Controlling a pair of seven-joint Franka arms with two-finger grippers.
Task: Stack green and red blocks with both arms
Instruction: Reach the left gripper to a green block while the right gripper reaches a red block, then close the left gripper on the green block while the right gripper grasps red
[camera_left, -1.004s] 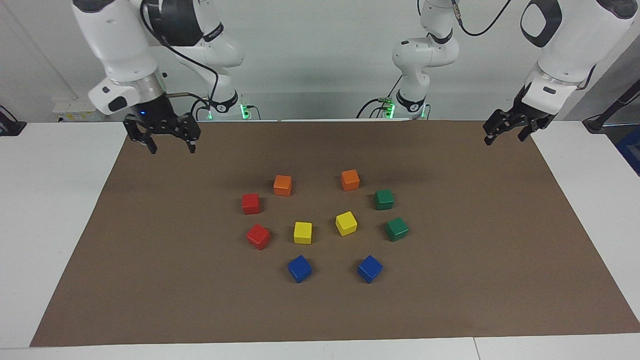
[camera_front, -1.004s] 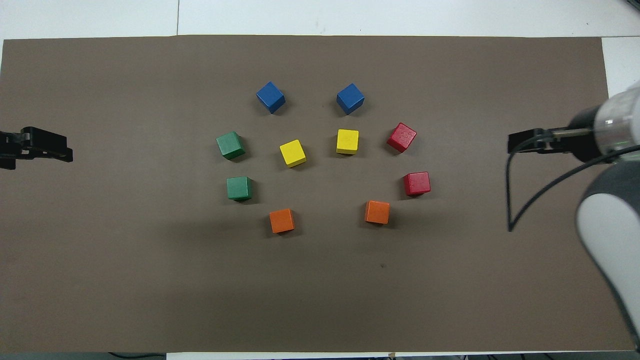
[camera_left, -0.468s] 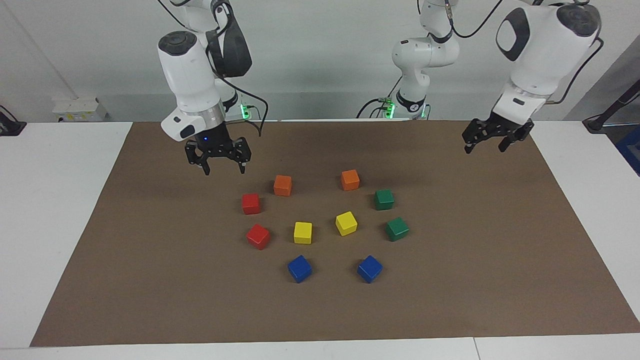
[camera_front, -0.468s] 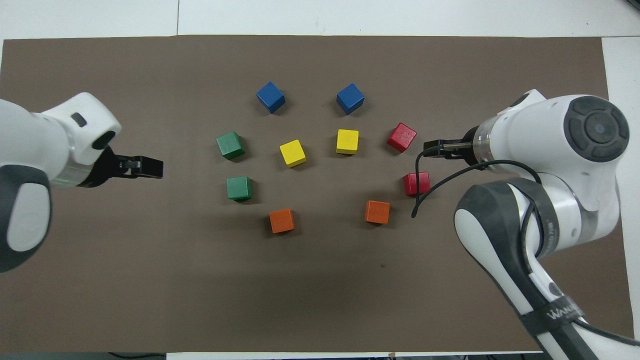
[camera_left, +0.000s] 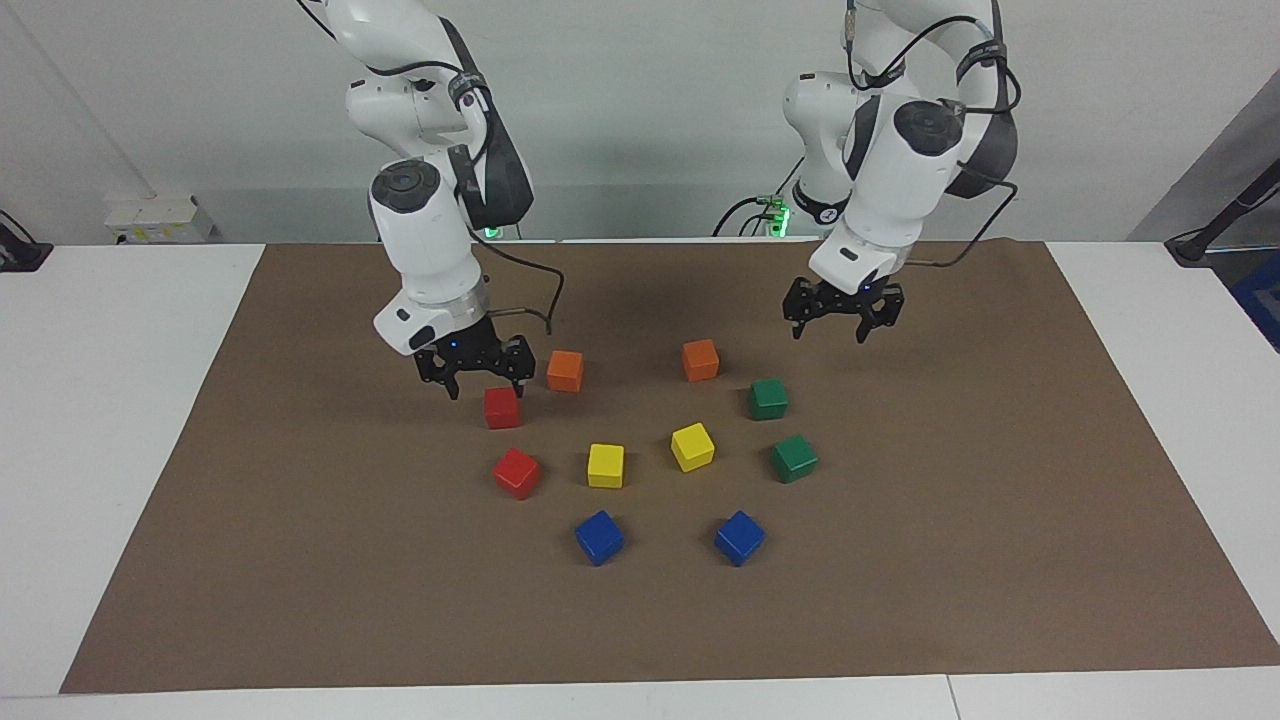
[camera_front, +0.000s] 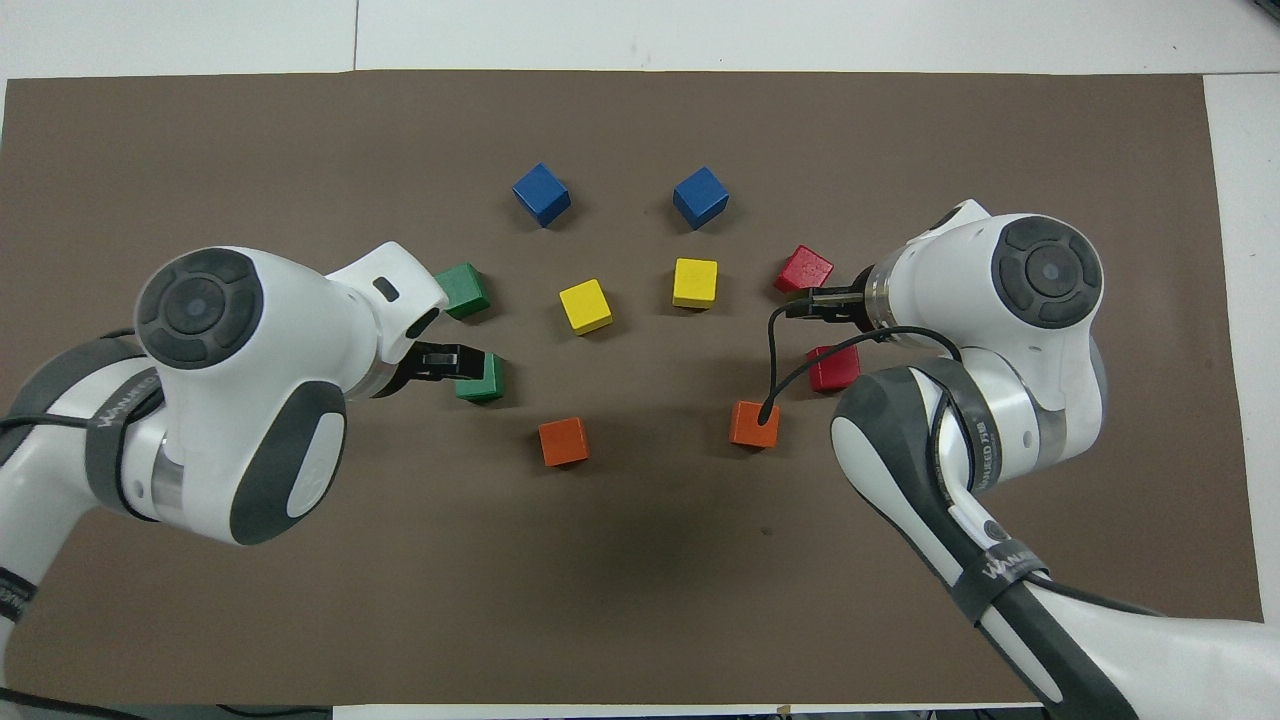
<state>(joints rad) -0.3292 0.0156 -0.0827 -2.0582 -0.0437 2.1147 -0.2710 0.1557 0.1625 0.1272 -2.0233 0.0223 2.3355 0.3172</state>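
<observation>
My left gripper keeps lowering its open fingers, since the nearer green block (camera_left: 768, 401) is clear of the orange cube, until they straddle that block (camera_left: 768, 391).
Two red blocks lie on the brown mat toward the right arm's end, one nearer the robots (camera_left: 502, 407) (camera_front: 835, 368) and one farther (camera_left: 517, 472) (camera_front: 803, 268). Two green blocks lie toward the left arm's end, one nearer (camera_left: 768, 398) (camera_front: 480, 378) and one farther (camera_left: 794, 457) (camera_front: 462, 290). My right gripper (camera_left: 485, 390) (camera_front: 805, 305) is open and low, just over the nearer red block. My left gripper (camera_left: 830, 333) (camera_front: 462, 360) is open and empty in the air, over the mat by the nearer green block.
Two orange cubes (camera_left: 565, 370) (camera_left: 700, 359) lie nearest the robots, close to each gripper. Two yellow cubes (camera_left: 605, 465) (camera_left: 692, 446) sit in the middle of the ring. Two blue cubes (camera_left: 599, 537) (camera_left: 739, 537) lie farthest. The mat (camera_left: 1000, 560) covers the white table.
Both arms have swung in from the table's ends toward the ring of cubes and come down. The right gripper now hangs over the nearer red block, the left near the nearer green block.
</observation>
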